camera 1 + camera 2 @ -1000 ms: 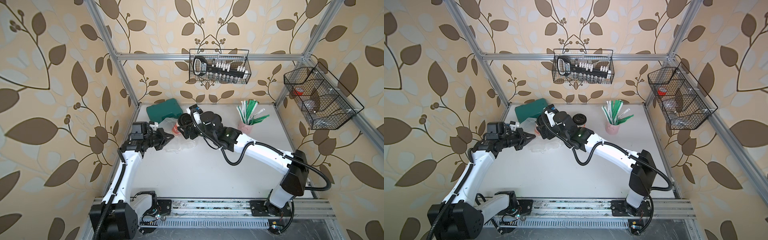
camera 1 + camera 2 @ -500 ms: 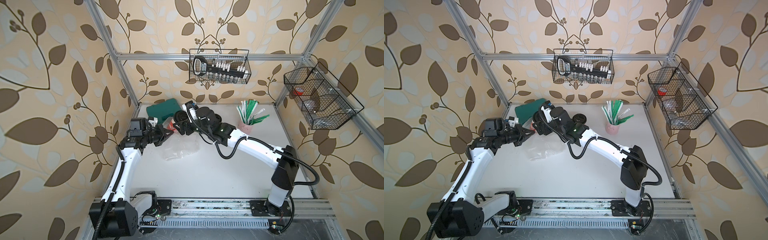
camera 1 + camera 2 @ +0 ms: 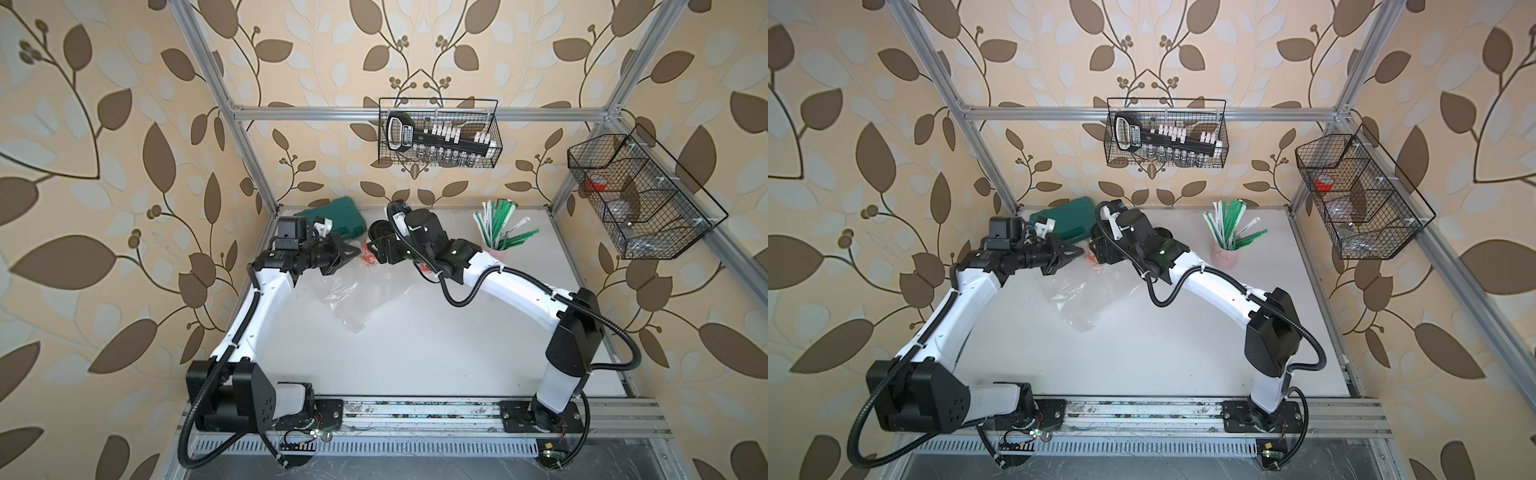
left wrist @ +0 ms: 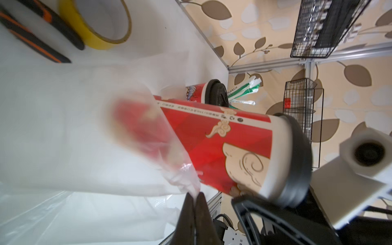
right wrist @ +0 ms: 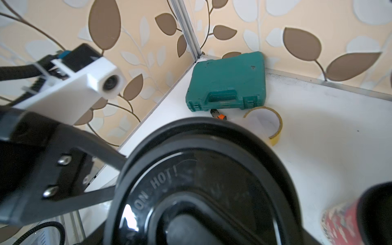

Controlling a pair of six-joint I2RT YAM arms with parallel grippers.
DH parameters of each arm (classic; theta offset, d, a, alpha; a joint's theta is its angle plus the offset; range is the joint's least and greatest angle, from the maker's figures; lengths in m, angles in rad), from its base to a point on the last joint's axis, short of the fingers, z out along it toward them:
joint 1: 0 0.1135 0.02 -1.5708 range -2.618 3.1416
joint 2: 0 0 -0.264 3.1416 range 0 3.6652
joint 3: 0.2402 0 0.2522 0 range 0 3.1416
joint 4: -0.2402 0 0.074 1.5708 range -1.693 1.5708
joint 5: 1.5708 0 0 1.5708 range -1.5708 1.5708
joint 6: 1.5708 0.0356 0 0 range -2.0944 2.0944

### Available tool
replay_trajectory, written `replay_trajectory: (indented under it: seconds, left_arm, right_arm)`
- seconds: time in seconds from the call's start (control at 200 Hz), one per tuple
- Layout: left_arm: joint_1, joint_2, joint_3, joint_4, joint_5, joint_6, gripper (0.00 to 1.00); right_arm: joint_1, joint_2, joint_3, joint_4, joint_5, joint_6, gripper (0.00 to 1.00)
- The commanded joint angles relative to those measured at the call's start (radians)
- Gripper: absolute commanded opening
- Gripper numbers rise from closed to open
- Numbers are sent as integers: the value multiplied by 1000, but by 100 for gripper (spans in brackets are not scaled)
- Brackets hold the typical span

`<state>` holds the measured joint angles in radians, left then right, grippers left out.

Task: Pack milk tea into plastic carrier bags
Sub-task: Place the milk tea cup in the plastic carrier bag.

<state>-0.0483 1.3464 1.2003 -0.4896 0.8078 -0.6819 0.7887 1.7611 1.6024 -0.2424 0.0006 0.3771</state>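
Observation:
The bag's opening has only the base of the tilted cup (image 4: 134,127) in it, so next my left gripper pulls the edge of the bag up toward the black lid (image 4: 297,163).
My left gripper (image 3: 354,252) is shut on an edge of the clear plastic carrier bag (image 3: 344,297), pinched between its fingertips (image 4: 201,203). The bag hangs from that grip down to the white table. My right gripper (image 3: 380,249) is shut on a red milk tea cup (image 4: 222,148) just under its black lid (image 5: 212,191). The cup is tilted. Its base shows blurred through the plastic at the bag's mouth. In both top views its red side (image 3: 1094,257) sits between the two grippers. A second milk tea cup (image 4: 197,93) stands upright behind it.
A green tool case (image 3: 332,216) lies in the back left corner, with a yellow tape roll (image 5: 265,123) and orange-handled pliers (image 4: 38,40) beside it. A pink cup of straws (image 3: 498,237) stands at the back right. Wire baskets (image 3: 440,133) hang on the walls.
My left gripper has risen and drawn back, so the bag now hangs stretched below it. My right gripper has shifted with the cup, staying close against the left one.

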Motion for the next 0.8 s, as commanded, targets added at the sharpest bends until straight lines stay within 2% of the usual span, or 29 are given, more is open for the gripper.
replay_trajectory:
  seconds: [0.0, 0.33, 0.485, 0.57, 0.795]
  left_arm:
    - [-45, 28, 67, 59, 18, 22, 0]
    - [-167, 88, 118, 85, -24, -7, 0]
    - [-156, 49, 59, 105, -27, -19, 0]
    - [-135, 10, 13, 81, -48, 2, 0]
    - [-96, -17, -44, 98, -6, 5, 0]
  right_arm:
    - [-5, -81, -59, 25, 31, 19, 72]
    - [-57, -231, -293, 198, -8, 107, 71]
    - [-60, -260, -379, 288, -7, 145, 71]
    - [-60, -242, -399, 336, -32, 160, 71]
    - [-60, -166, -392, 407, -107, 204, 71]
